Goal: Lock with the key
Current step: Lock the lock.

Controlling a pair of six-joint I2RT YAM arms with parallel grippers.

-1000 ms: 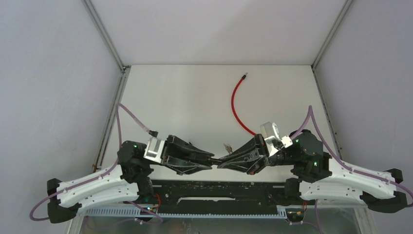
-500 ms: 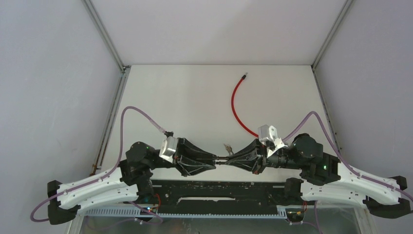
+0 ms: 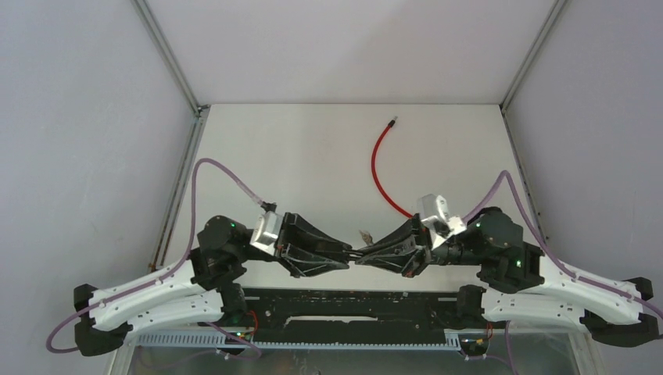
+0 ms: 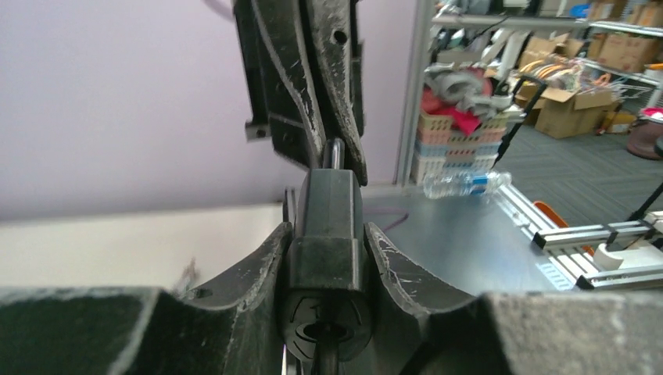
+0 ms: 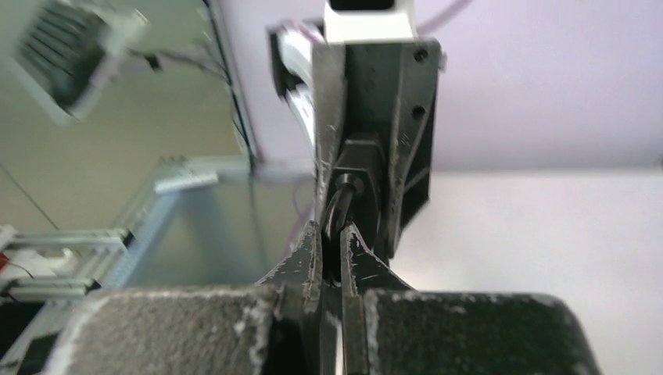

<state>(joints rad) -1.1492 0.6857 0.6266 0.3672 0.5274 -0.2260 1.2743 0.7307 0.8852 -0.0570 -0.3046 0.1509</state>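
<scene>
The key is pointing into my left gripper's palm, so my right gripper should first hold the lock's far end (image 4: 335,155). My left gripper should then open and take the key.
A black lock body (image 4: 324,211) sits between the fingers of my left gripper (image 4: 324,230), which is shut on it, keyhole end towards the camera. From the top view, the left gripper (image 3: 345,258) meets my right gripper (image 3: 362,255) tip to tip over the near middle of the table. My right gripper (image 5: 335,232) is shut on the lock's shackle, and the key (image 5: 337,209) is in the lock's keyhole end (image 5: 361,168). A red cable (image 3: 376,166) curves across the table and runs under the right gripper.
A small metal bit (image 3: 363,233) shows just behind the meeting fingertips. Grey walls and aluminium posts (image 3: 168,55) enclose the white table (image 3: 297,156). Beyond the table's side, a water bottle (image 4: 465,183) lies on a metal bench.
The left wrist has turned and swung a little right, and its cable has lifted. The right wrist shifted slightly. The fingertips stay joined at the same spot.
</scene>
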